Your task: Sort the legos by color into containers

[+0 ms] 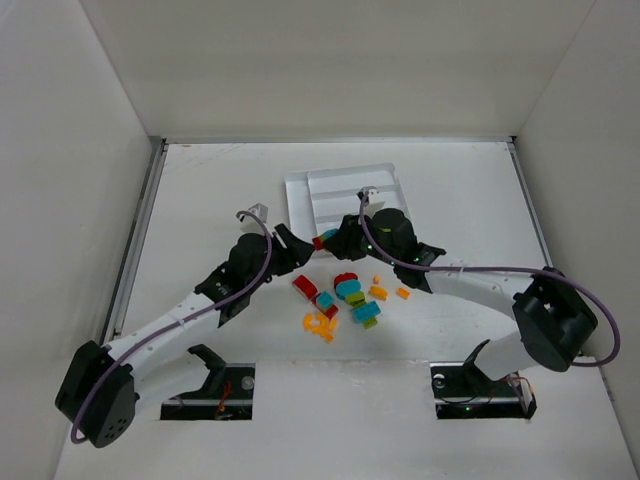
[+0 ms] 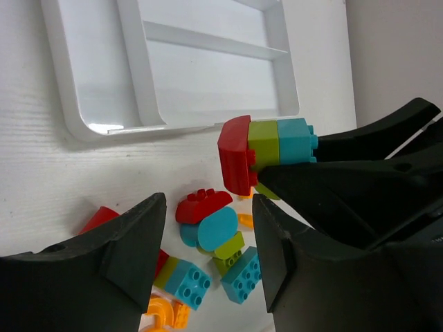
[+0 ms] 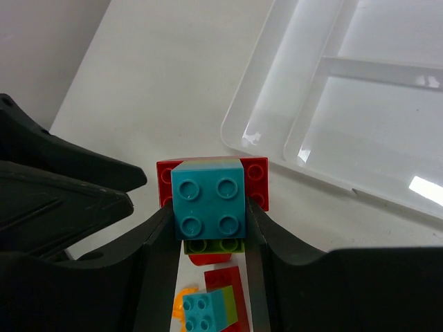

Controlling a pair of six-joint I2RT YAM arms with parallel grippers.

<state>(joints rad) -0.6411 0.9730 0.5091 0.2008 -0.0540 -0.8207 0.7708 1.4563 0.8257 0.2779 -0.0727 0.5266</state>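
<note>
Next, I pull off the red end (image 1: 318, 243) with my left gripper before sorting, because my right gripper is holding red, lime green and teal legos (image 1: 326, 238) joined in a stack.
My right gripper (image 3: 208, 216) is shut on a stack of joined legos (image 3: 208, 197): teal on top, lime green under it, red at the far end. It holds the stack above the table just in front of the white tray (image 3: 315, 83). The same stack (image 2: 266, 149) shows in the left wrist view, and in the top view (image 1: 321, 241) at the right gripper (image 1: 335, 238). My left gripper (image 2: 208, 207) is open and empty, close beside the stack and over the loose pile (image 2: 214, 232). The tray (image 1: 345, 190) shows no bricks in it.
Loose legos lie in a pile (image 1: 345, 300) near the table's middle: red, teal, lime green and orange pieces. The left gripper (image 1: 299, 250) and right gripper are close together at the tray's near-left corner. The enclosure walls stand on three sides.
</note>
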